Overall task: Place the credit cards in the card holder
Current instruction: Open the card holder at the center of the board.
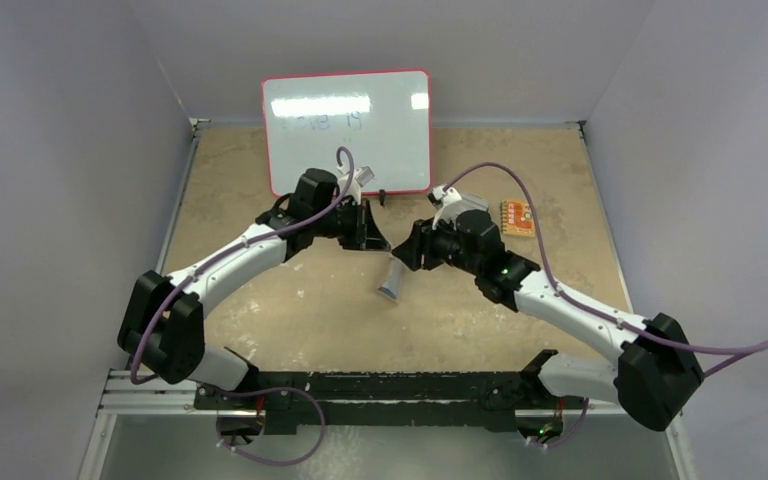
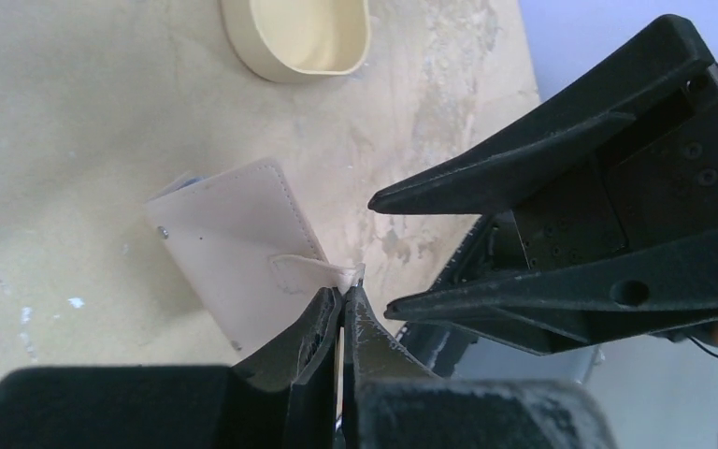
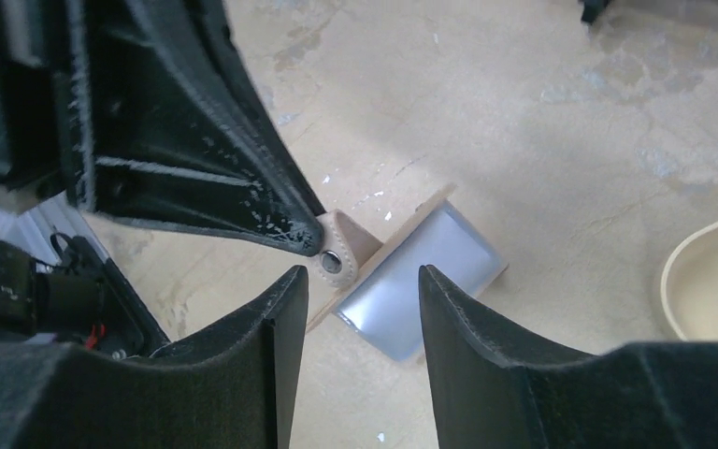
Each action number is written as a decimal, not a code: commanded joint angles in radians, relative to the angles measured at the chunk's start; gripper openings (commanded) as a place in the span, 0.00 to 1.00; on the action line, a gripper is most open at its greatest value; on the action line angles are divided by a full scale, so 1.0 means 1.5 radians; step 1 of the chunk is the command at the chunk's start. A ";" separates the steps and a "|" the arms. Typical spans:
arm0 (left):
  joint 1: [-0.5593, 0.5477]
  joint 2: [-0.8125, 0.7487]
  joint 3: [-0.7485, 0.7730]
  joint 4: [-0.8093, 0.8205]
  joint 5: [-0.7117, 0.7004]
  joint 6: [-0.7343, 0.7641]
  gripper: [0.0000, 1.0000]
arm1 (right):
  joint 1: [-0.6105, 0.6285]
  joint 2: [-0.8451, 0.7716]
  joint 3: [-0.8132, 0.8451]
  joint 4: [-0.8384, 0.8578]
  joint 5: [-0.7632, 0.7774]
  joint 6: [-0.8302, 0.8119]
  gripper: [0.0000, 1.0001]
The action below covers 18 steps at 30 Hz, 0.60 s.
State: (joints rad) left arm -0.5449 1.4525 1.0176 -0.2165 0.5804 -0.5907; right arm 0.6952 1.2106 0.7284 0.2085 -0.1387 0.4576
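Observation:
My left gripper is closed on the card holder's snap-button tab (image 3: pixel 338 262). My right gripper should take the tab side (image 3: pixel 366 269) so my left gripper is free for the sleeves.
The card holder (image 2: pixel 229 248), a tan wallet, hangs in the air between my grippers; it also shows in the top view (image 1: pixel 394 280). My left gripper (image 2: pixel 344 292) is shut on its snap-button tab (image 3: pixel 335 251). In the right wrist view the wallet is seen edge-on, with its grey-blue plastic sleeves (image 3: pixel 421 281) facing out. My right gripper (image 3: pixel 363 279) is open and empty, its jaws standing on either side of the tab and sleeves without touching them. I see no loose credit cards; a thin light blue edge (image 2: pixel 193 178) peeks out at the wallet's far corner.
A tan oval dish (image 2: pixel 301 42) lies on the table beyond the wallet, and shows at the right edge of the right wrist view (image 3: pixel 715 281). A red-framed whiteboard (image 1: pixel 347 130) stands at the back. A small orange packet (image 1: pixel 517 217) lies at the right.

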 commanded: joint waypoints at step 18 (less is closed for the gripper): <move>0.001 -0.111 0.006 -0.084 0.188 0.085 0.00 | 0.001 -0.151 -0.032 -0.007 -0.365 -0.807 0.59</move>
State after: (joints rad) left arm -0.5446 1.3029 1.0164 -0.3450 0.7746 -0.5014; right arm 0.6949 0.9565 0.6357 0.3145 -0.5369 -0.4252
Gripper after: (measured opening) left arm 0.012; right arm 0.585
